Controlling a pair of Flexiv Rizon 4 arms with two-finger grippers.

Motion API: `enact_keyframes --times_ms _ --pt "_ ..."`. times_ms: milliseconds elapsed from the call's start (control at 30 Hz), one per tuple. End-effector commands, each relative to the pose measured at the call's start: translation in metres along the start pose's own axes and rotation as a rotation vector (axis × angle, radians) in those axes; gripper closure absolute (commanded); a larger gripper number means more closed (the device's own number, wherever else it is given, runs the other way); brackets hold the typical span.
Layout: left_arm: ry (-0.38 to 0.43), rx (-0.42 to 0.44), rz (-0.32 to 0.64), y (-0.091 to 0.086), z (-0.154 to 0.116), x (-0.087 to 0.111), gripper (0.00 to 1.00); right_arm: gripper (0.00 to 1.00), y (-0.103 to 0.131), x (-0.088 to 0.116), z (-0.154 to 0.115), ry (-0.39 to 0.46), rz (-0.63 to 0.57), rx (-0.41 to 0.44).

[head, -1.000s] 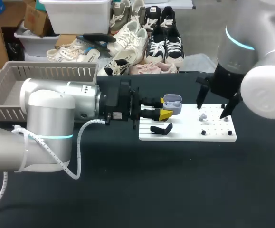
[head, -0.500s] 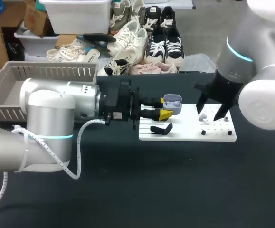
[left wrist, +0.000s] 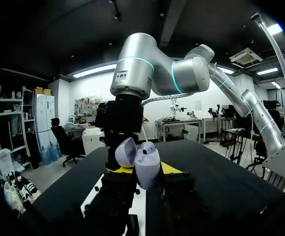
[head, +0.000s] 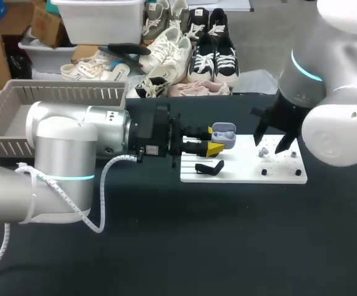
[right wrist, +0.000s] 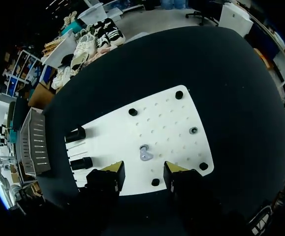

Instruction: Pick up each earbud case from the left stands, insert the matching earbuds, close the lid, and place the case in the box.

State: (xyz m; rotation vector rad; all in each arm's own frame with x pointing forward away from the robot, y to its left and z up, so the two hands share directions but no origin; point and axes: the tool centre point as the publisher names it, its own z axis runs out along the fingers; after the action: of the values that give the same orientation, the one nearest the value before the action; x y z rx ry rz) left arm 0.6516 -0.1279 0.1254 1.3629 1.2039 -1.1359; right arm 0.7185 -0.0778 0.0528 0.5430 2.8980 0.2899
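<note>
The lavender earbud should come loose and show a hidden grey ring when I lift it, because a matching small grey ring [head: 293, 154] sits empty nearby.
A lavender earbud case [head: 224, 134] with its lid up is held level above the left end of the white board [head: 243, 169]; my left gripper [head: 215, 140] is shut on it. From the left wrist, the case [left wrist: 146, 164] stands between the fingers [left wrist: 170, 168] with one earbud [left wrist: 147, 146] seated inside. A loose lavender earbud [head: 263, 151] lies on the board. My right gripper [head: 272, 140] hangs open just above it. In the right wrist view the earbud [right wrist: 144, 153] lies just ahead of the gap between the yellow tips of the gripper [right wrist: 143, 169], untouched.
A black stand [head: 208, 167] sits on the board's left part, and two black stands [right wrist: 78, 147] show in the right wrist view. Black pegs [head: 264, 172] mark the corners of the board's dotted right half, and a small grey ring [right wrist: 193, 130] lies on it. The grey basket [head: 18, 111] is at the far left.
My right gripper's fingers have drawn closer together above the loose earbud, and that wrist has turned slightly. The left arm and the case have not moved.
</note>
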Motion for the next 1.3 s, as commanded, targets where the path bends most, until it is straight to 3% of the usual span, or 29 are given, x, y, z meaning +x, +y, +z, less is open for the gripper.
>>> enact_keyframes --times_ms 33,1300 --pt "-0.001 -0.005 0.001 -0.001 0.0 0.0 1.0 0.51 0.0 0.0 0.006 -0.005 -0.005 0.007" --pt "-0.001 -0.005 0.001 -0.001 0.0 0.0 1.0 0.61 0.0 -0.005 0.027 -0.011 -0.023 0.01"
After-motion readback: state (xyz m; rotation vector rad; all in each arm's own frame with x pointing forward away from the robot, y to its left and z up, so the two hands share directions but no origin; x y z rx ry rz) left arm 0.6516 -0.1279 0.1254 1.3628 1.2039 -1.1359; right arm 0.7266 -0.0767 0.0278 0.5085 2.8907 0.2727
